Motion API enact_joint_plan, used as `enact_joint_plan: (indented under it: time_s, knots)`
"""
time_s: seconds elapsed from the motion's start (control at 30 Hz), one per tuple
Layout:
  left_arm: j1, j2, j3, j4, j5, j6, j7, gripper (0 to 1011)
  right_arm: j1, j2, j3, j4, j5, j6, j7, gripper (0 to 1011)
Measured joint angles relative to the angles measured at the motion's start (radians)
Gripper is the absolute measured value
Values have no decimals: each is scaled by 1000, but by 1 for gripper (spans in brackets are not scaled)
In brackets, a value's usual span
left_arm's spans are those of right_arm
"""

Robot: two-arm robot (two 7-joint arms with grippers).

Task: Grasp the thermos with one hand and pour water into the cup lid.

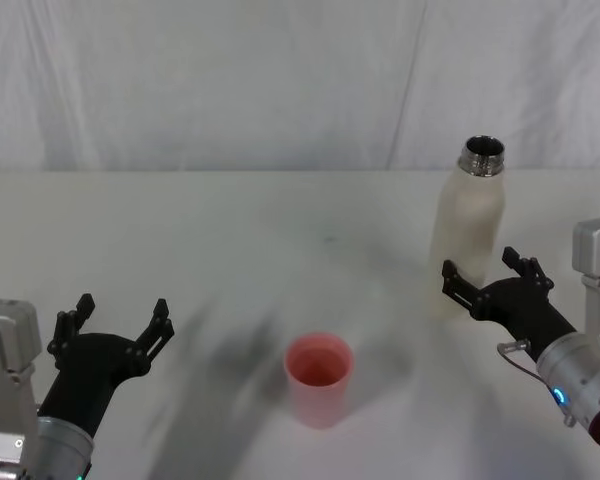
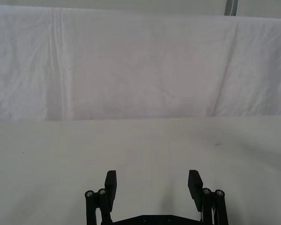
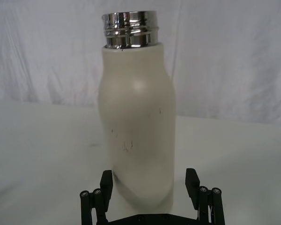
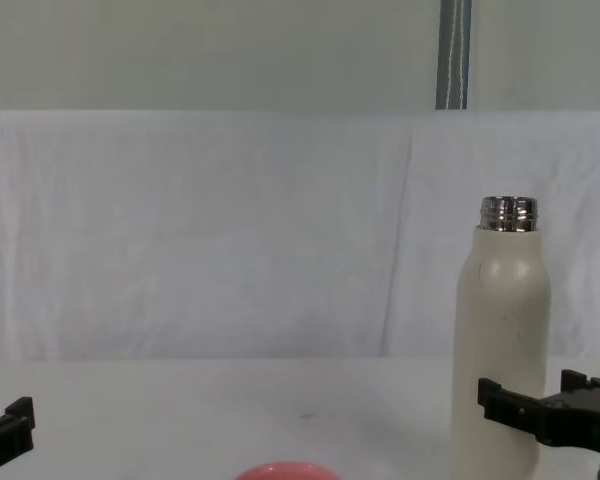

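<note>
I expect the thermos (image 4: 502, 340) to let out a thin stream only when I tip it past level, because the open steel neck (image 4: 509, 214) is narrower than the thermos's body.
The thermos (image 1: 467, 235) stands upright on the white table at the right, cream-white with an open steel neck (image 3: 129, 29). My right gripper (image 1: 480, 265) is open, its fingers on either side of the bottle's lower body (image 3: 136, 126); one finger (image 3: 106, 182) is close against it, while the other (image 3: 192, 180) stands off with a gap. The pink cup sits mouth up near the table's front middle, and its rim (image 4: 285, 471) shows low in the chest view. My left gripper (image 1: 120, 320) hovers open at the front left, holding nothing (image 2: 152, 185).
A white cloth hangs as a backdrop (image 1: 230, 80) behind the table (image 1: 230, 240). Bare table lies between the cup and the thermos. A grey pole (image 4: 454, 55) stands beyond the backdrop.
</note>
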Motion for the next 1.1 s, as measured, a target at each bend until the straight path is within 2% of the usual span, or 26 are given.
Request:
enact_joint_plan:
  time_s: [0.5,1.1]
  knots:
    - [0,0,0,0,0,0,0,1001,43,-12,-10,46,21,-4,8,1001]
    - [0,0,0,0,0,0,0,1001,69,-15,-23,80,31,-15,14,1001]
